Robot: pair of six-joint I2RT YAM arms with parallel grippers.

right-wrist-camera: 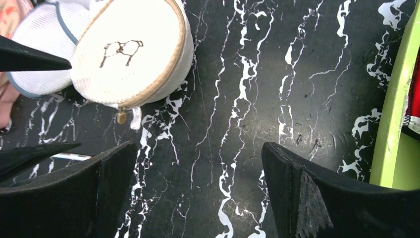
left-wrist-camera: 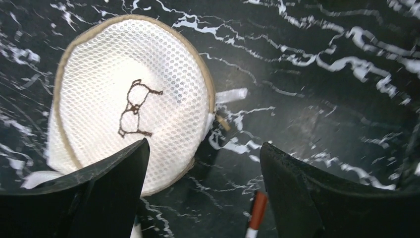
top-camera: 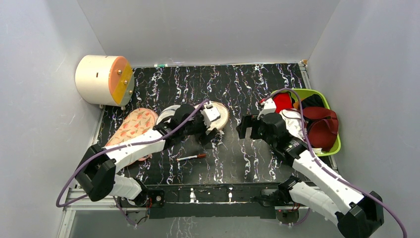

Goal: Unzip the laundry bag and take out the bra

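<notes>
The laundry bag lying loose (left-wrist-camera: 133, 96) should be pinched by my left gripper at the rim (left-wrist-camera: 210, 118) next to the zip pull and held still before my right gripper takes hold of the zip pull.
The laundry bag (top-camera: 221, 115) (left-wrist-camera: 129, 99) (right-wrist-camera: 131, 49) is a round cream mesh pouch with a beige zipped rim and a small dark glasses-like mark, lying on the black marbled table. Its zip pull (right-wrist-camera: 121, 117) (left-wrist-camera: 223, 124) hangs at the rim edge, zipped shut. My left gripper (top-camera: 210, 133) (left-wrist-camera: 204, 148) is open just beside the bag's near edge, one finger over the mesh, gripping nothing. My right gripper (top-camera: 243, 130) (right-wrist-camera: 198, 146) is open over bare table to the bag's right. The bra is hidden.
A grey-white pouch with a dark rim (top-camera: 168, 113) (right-wrist-camera: 37, 54) touches the bag's left side. A peach patterned cloth item (top-camera: 133, 124) lies further left. A red-capped pen (top-camera: 190, 157) (left-wrist-camera: 257, 213) lies nearer. A green basket (top-camera: 337, 144) (right-wrist-camera: 396, 99) of red clothes stands right; a cream cylinder (top-camera: 104, 79) stands back left.
</notes>
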